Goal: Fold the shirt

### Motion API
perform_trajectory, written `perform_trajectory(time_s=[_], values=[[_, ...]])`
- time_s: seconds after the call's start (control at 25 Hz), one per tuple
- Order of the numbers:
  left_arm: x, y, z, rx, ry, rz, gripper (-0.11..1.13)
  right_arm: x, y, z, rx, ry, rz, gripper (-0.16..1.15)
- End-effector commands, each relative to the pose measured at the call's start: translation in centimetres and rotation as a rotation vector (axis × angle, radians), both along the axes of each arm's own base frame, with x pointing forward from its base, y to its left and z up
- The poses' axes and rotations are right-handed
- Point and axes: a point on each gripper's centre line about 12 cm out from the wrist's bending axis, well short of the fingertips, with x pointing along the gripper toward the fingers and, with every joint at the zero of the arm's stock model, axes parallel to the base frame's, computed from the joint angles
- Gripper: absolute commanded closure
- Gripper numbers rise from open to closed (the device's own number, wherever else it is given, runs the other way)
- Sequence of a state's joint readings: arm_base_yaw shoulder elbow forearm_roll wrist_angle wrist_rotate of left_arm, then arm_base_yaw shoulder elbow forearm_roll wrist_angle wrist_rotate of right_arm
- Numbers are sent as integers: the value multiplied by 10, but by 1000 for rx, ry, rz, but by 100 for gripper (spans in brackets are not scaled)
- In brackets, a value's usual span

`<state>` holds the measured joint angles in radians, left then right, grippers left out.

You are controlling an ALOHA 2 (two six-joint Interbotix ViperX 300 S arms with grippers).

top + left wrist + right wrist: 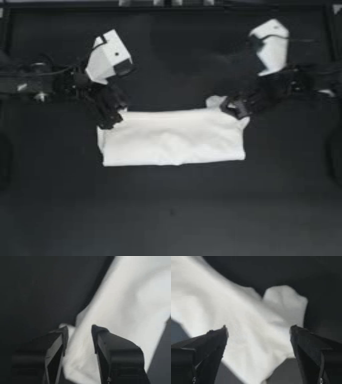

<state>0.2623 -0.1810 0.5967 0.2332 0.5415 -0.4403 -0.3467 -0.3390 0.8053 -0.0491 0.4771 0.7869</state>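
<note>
The white shirt will fold narrower but uneven at its far edge when the robot brings its corner across, because a small flap sticks out past that edge.
The white shirt lies in the middle of the table, folded into a wide rectangle, its near edge straight. My left gripper sits at the shirt's far left corner. In the left wrist view its jaws stand a little apart, with the cloth under and between them. My right gripper is at the far right corner, where a small flap sticks out. In the right wrist view its jaws are wide open above the cloth and hold nothing.
Dark table surrounds the shirt on every side. The arms' white wrist housings hang over the far part of the table. A rail runs along the far edge.
</note>
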Motion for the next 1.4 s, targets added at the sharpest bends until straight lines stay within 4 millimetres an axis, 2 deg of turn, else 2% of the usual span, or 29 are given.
perform_trajectory(time_s=[0.04, 0.28, 0.6, 0.76, 1.12, 1.4], values=[[8, -3, 30, 52, -133, -40, 30, -13, 14, 19, 59, -99, -52, -1], [18, -10, 43, 119, -175, -103, 30, -29, 39, 0, 141, -75, -127, -1], [27, -16, 51, 172, -219, -161, 30, -39, 52, -24, 148, -102, -255, -1], [29, -16, 49, 175, -226, -171, 30, -38, 50, -32, 155, -143, -302, -1], [32, -21, 39, 164, -215, -188, 30, -31, 48, -67, 234, -128, -344, -1], [29, -23, 30, 155, -192, -190, 30, -26, 40, -77, 261, -140, -341, -1]])
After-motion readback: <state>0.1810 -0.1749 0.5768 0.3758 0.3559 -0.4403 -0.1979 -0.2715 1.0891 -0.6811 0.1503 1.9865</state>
